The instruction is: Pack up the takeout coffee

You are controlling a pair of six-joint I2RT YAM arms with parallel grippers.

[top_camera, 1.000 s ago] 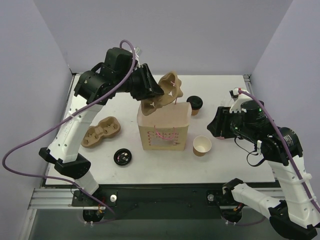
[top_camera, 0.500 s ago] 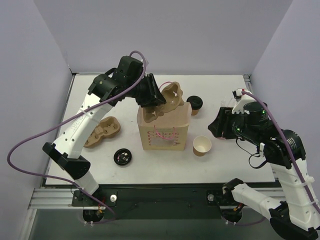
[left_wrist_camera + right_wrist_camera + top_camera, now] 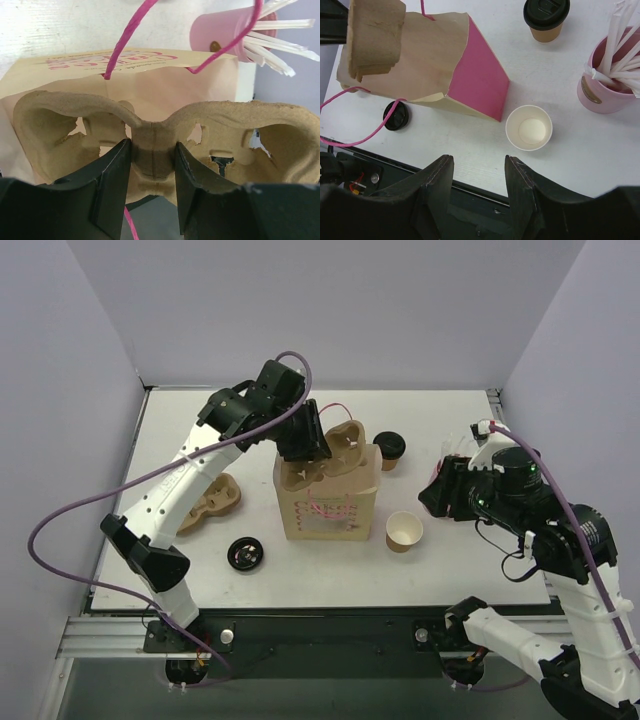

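The pink handles (image 3: 336,406) are clear of the bag's open top, so I go on lowering the carrier by its middle bridge with my left gripper before I let it go inside the bag (image 3: 352,482).
The takeout coffee (image 3: 389,448), a small brown cup with a black lid, stands upright behind the paper bag's right corner; it also shows in the right wrist view (image 3: 546,15). The kraft paper bag (image 3: 327,502) with pink handles stands open mid-table. My left gripper (image 3: 308,442) is shut on the middle bridge of a cardboard cup carrier (image 3: 152,145) and holds it over the bag's open top (image 3: 150,85). My right gripper (image 3: 479,185) is open and empty, above the table's front edge, right of the bag.
A lidless brown cup (image 3: 404,531) stands right of the bag. A loose black lid (image 3: 244,553) lies front left. A second carrier (image 3: 205,502) lies left of the bag. A pink cup of straws (image 3: 602,85) stands at the right.
My left gripper has carried the carrier down and slightly to the front, from above the bag's back to low over its opening. The right arm shifted slightly right.
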